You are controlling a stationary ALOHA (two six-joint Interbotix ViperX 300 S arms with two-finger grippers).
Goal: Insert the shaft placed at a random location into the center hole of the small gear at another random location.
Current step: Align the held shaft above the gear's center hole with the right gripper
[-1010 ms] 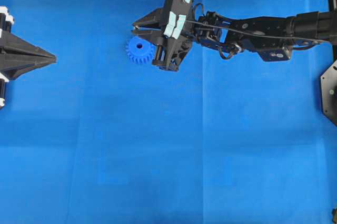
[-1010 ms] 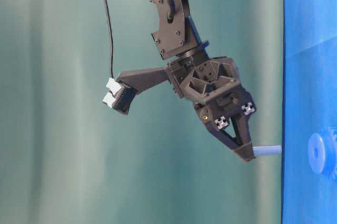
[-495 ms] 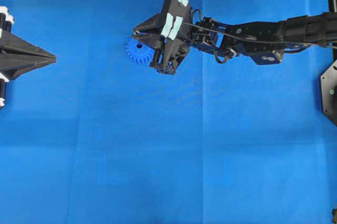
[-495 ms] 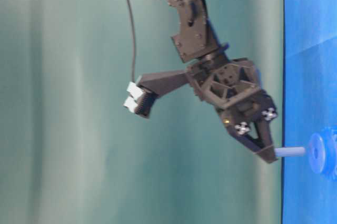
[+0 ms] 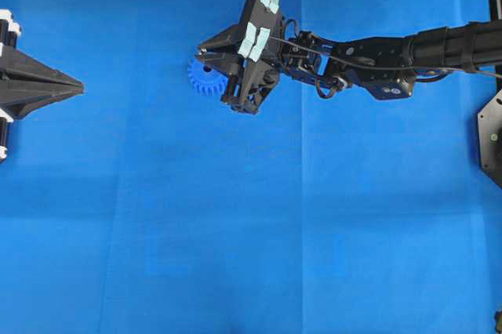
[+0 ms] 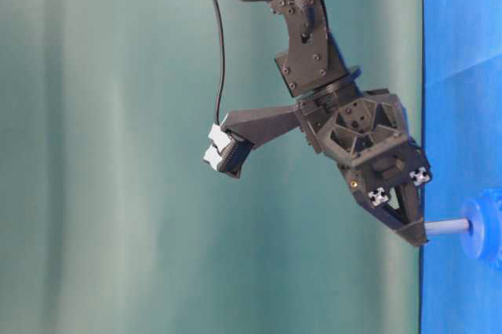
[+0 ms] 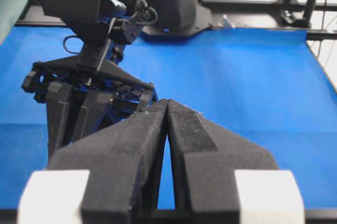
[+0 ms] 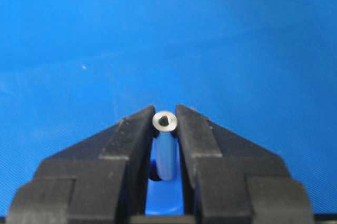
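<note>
The shaft's lower end (image 8: 167, 175) touches the middle part of the gear next to the center hole, so the robot's right gripper should raise the shaft clear and move it over the hole (image 8: 154, 171) before lowering it.
The small gear (image 5: 199, 77) lies on the blue mat (image 5: 251, 216), partly under my right gripper (image 5: 216, 66). The right gripper is shut on the shaft (image 8: 166, 150), a thin grey pin held upright at its top end between the fingertips (image 8: 138, 124). In the table-level view the shaft (image 6: 447, 226) points straight at the gear (image 6: 480, 229) and its free end meets the hub. The center hole (image 8: 154, 173) shows only as a dark crescent beside the shaft's lower end. My left gripper (image 5: 77, 83) is shut and empty at the far left, well away from the gear.
The right arm (image 5: 376, 56) stretches in from the right edge above the mat. A black base plate (image 5: 490, 138) sits at the right edge. In the left wrist view the right gripper (image 7: 89, 98) stands ahead of my shut left gripper (image 7: 167, 104).
My right gripper has moved down toward the mat with the shaft. The shaft's end, earlier clear of the gear, now meets the hub. The left arm has not moved.
</note>
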